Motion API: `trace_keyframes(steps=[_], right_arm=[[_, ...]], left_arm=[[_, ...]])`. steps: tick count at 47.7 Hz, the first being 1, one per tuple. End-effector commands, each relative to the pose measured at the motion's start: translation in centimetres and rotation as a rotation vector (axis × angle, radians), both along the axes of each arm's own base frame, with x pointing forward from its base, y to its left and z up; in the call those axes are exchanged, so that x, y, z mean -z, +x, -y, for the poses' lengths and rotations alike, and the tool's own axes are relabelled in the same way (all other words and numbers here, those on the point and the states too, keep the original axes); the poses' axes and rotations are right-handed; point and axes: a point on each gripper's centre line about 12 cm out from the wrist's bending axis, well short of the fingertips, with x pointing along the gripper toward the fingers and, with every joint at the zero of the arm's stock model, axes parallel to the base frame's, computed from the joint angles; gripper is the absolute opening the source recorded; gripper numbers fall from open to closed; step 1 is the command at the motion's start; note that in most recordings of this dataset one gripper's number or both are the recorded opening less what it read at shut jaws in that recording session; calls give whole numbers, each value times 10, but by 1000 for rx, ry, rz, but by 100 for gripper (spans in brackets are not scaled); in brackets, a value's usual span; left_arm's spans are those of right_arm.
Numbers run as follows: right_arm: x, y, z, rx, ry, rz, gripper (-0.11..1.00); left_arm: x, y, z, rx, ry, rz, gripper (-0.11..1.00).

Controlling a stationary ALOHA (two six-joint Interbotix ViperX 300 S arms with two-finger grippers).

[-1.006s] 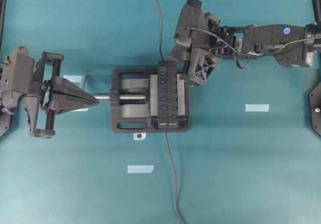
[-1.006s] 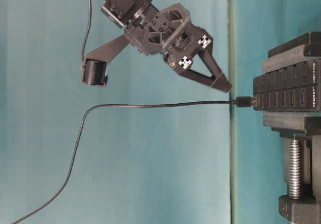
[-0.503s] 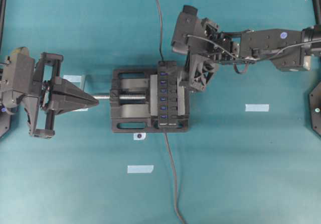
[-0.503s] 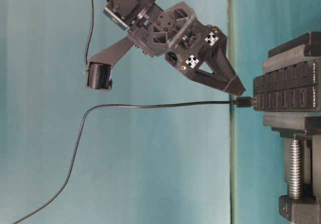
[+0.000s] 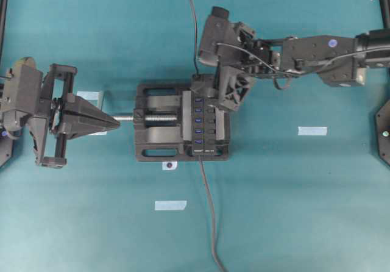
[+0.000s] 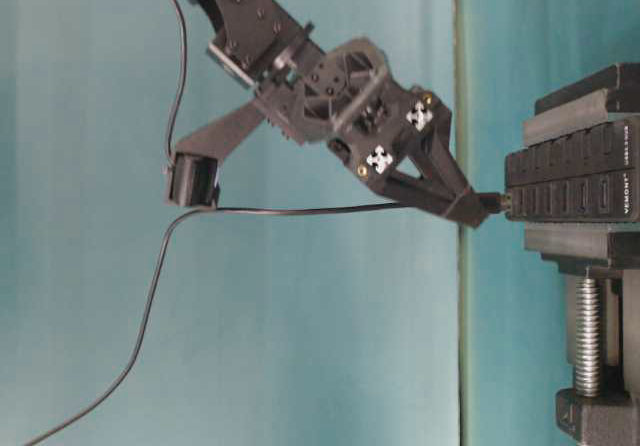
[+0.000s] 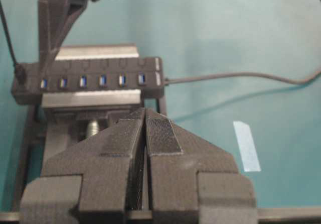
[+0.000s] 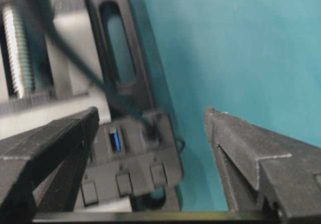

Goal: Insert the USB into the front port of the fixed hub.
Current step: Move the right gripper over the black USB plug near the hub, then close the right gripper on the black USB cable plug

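Note:
The USB's cable (image 5: 195,55) bends loosely to the far edge (image 5: 189,1), so I expect it to arch above the blue slots when I move the USB toward the lettering.
The fixed hub (image 5: 199,118) is a black bar with blue slots, clamped in a vise; it also shows in the table-level view (image 6: 570,191) and the left wrist view (image 7: 90,78). The USB plug (image 6: 487,203) sits at the hub's end farthest from the white lettering, and its cable (image 5: 192,22) runs off the far edge. The plug (image 7: 19,73) covers the back port. My right gripper (image 5: 210,89) is open, its jaws either side of the plug (image 8: 149,126), fingertips (image 6: 468,209) beside it. My left gripper (image 5: 113,121) is shut and empty, facing the vise screw.
The black vise (image 5: 155,139) with its silver screw (image 5: 155,118) holds the hub mid-table. The hub's own cable (image 5: 209,211) runs toward the near edge. Pale tape strips lie on the teal mat (image 5: 312,130), (image 5: 170,205), (image 5: 88,95).
My right gripper has moved left and down, from beside the hub to over its far end, bringing the fingertips next to the plug. The left arm has not moved.

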Motion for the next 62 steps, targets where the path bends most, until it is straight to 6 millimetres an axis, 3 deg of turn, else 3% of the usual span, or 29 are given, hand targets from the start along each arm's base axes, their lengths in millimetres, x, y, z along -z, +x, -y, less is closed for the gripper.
trace_keyframes(steps=[1, 11, 24, 36, 41, 62], right_arm=[[-13, 7, -1, -7, -10, 37, 86], [-13, 7, 0, -7, -10, 38, 82], [-14, 8, -1, -9, -11, 41, 65], [-14, 7, -6, -19, -10, 40, 18], [-14, 7, -8, -24, -10, 39, 5], [-22, 5, -8, -17, -10, 33, 3]], left_arm=[[-8, 2, 0, 0, -1, 25, 0], [-9, 3, 0, 0, -2, 32, 0], [-10, 3, 0, 0, -2, 35, 0], [-12, 4, 0, 0, -2, 40, 0], [-12, 4, 0, 0, -2, 41, 0], [-13, 4, 0, 0, -2, 43, 0]])
